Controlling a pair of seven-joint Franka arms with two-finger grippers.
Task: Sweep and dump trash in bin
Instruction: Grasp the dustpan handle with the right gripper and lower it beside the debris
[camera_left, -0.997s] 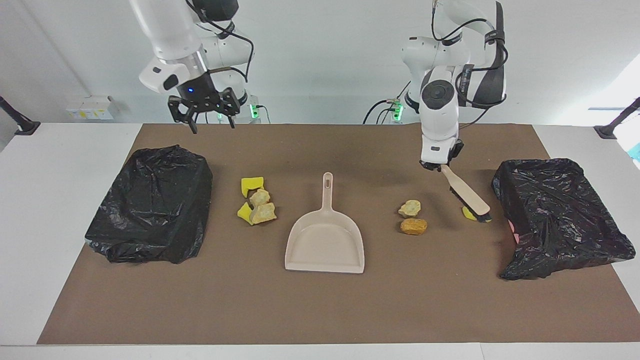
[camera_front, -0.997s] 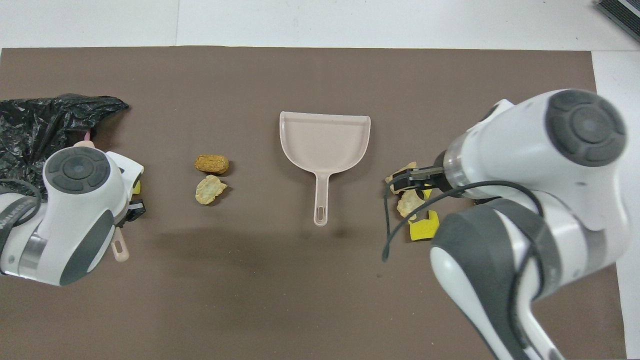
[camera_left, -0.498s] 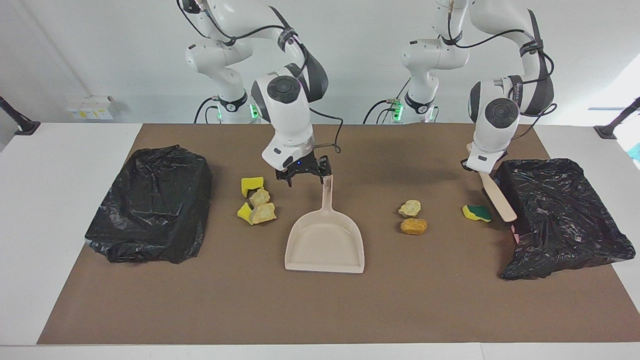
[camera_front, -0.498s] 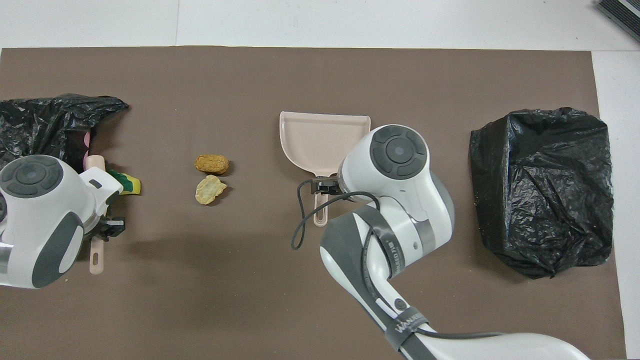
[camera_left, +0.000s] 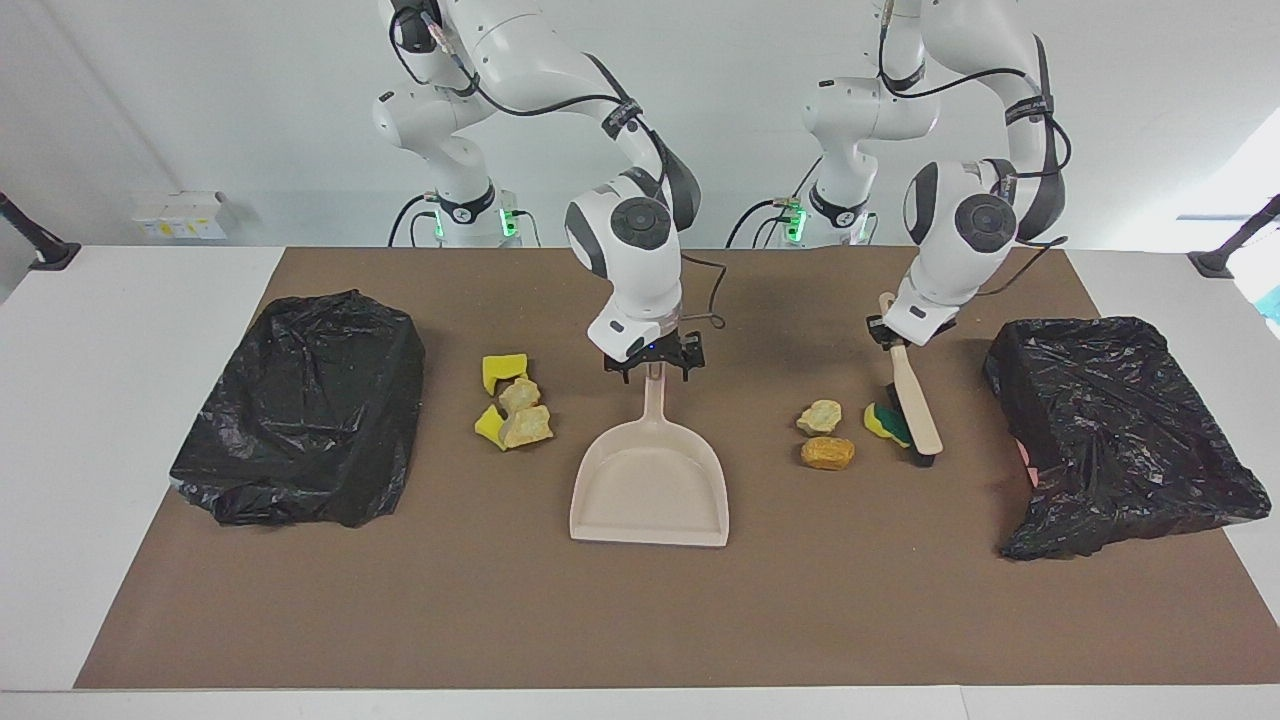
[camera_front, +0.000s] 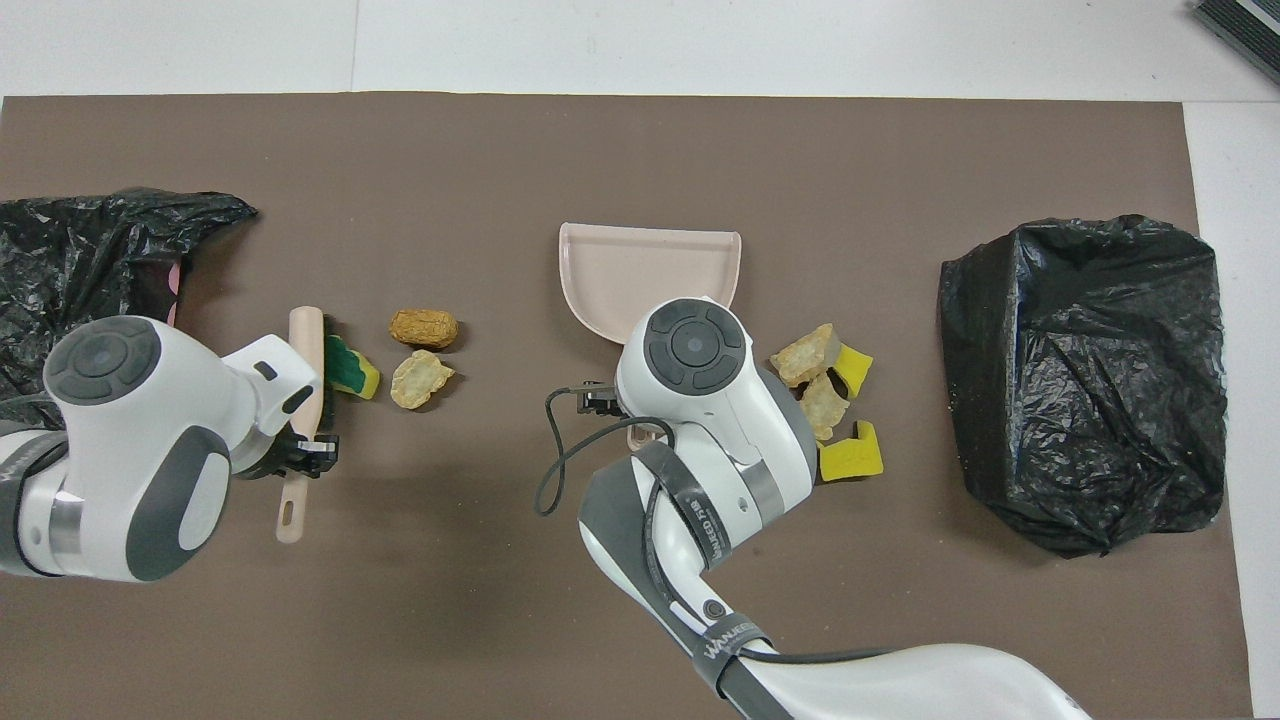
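The pink dustpan's open edge (camera_left: 648, 539) points away from the sponge piece, so my right gripper should first grab the dustpan's handle (camera_left: 655, 391) and turn that edge toward the brush.
My left gripper (camera_left: 895, 338) (camera_front: 303, 452) is shut on the handle of a beige brush (camera_left: 918, 405) (camera_front: 303, 350). The brush's dark bristles rest against a yellow-and-green sponge piece (camera_left: 880, 421) (camera_front: 352, 368). Two tan bread-like chunks (camera_left: 820, 415) (camera_front: 421, 378) lie just beside it, toward the dustpan. My right gripper (camera_left: 655, 362) stands open, its fingers on either side of the handle of the pink dustpan (camera_left: 650, 485) (camera_front: 610, 265). A pile of trash (camera_left: 515, 405) (camera_front: 825, 380) lies beside the dustpan toward the right arm's end. The overhead view shows my right gripper's fingers poking out at the left edge of its own wrist.
A bin lined with a black bag (camera_left: 1120, 430) (camera_front: 80, 250) sits at the left arm's end of the brown mat. A second black-bagged bin (camera_left: 300, 410) (camera_front: 1085, 380) sits at the right arm's end.
My right gripper has come down from high above the pile of trash to straddle the dustpan handle. My left arm has swept the brush, pushing the yellow-and-green sponge piece closer to the two bread chunks.
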